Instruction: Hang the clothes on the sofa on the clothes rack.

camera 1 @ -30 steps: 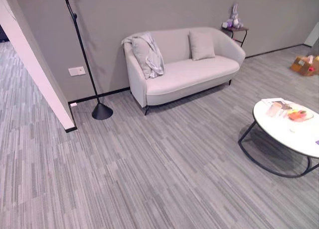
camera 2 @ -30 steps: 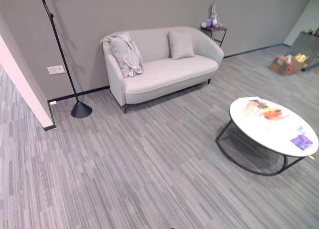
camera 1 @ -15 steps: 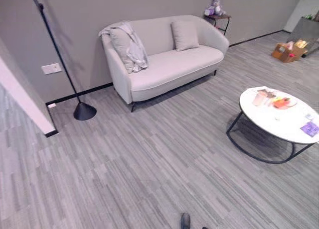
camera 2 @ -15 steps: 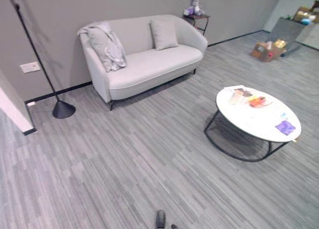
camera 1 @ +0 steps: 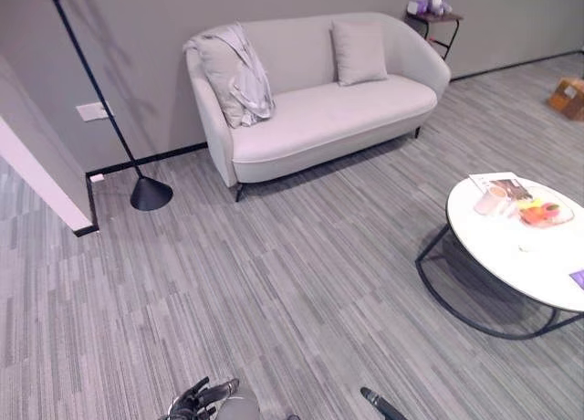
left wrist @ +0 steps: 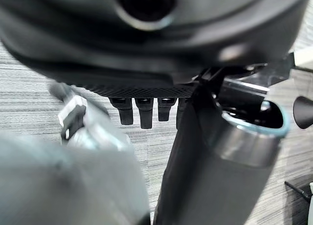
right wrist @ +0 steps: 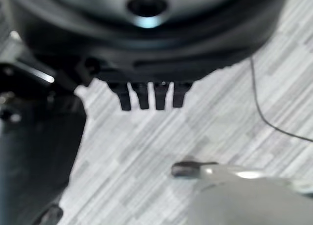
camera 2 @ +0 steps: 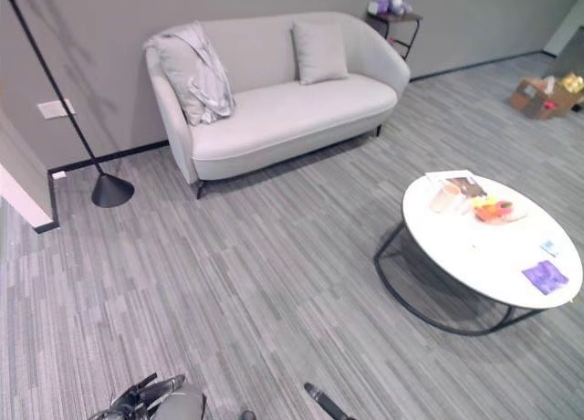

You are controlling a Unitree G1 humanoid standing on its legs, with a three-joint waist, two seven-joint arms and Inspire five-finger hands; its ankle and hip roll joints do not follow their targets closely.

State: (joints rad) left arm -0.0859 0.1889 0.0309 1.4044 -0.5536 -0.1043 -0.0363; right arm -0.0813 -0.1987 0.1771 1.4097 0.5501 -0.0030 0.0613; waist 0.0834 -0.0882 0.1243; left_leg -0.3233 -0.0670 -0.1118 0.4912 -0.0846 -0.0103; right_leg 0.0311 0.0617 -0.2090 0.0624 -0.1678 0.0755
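Note:
The grey garment [camera 1: 252,78] is draped loosely over the sofa's end cushion [camera 1: 222,71], so it will come away and hang in long folds when the robot lifts it.
A grey garment [camera 1: 239,73] hangs over the left end of the pale sofa [camera 1: 319,119] against the far wall. To the sofa's left stands the clothes rack [camera 1: 91,84], a thin black pole on a cone base [camera 1: 151,194]. My left hand [camera 1: 196,402] shows at the bottom edge, far from both, open with its fingers spread and holding nothing. In the left wrist view its fingers [left wrist: 142,112] hang straight over the floor. My right hand [right wrist: 144,95] is open too, its fingers straight above bare floor.
A round white table [camera 1: 525,260] with a cup, a booklet and a plate of food stands at the right. A cushion [camera 1: 359,52] lies on the sofa. A small side table [camera 1: 433,14] and a box [camera 2: 538,96] are farther right. A white wall corner [camera 1: 41,169] juts in at the left.
The camera has shifted and tipped downward, so the whole scene sits differently in view. My left hand has come into view at the bottom edge. Garment, sofa and rack stay in place.

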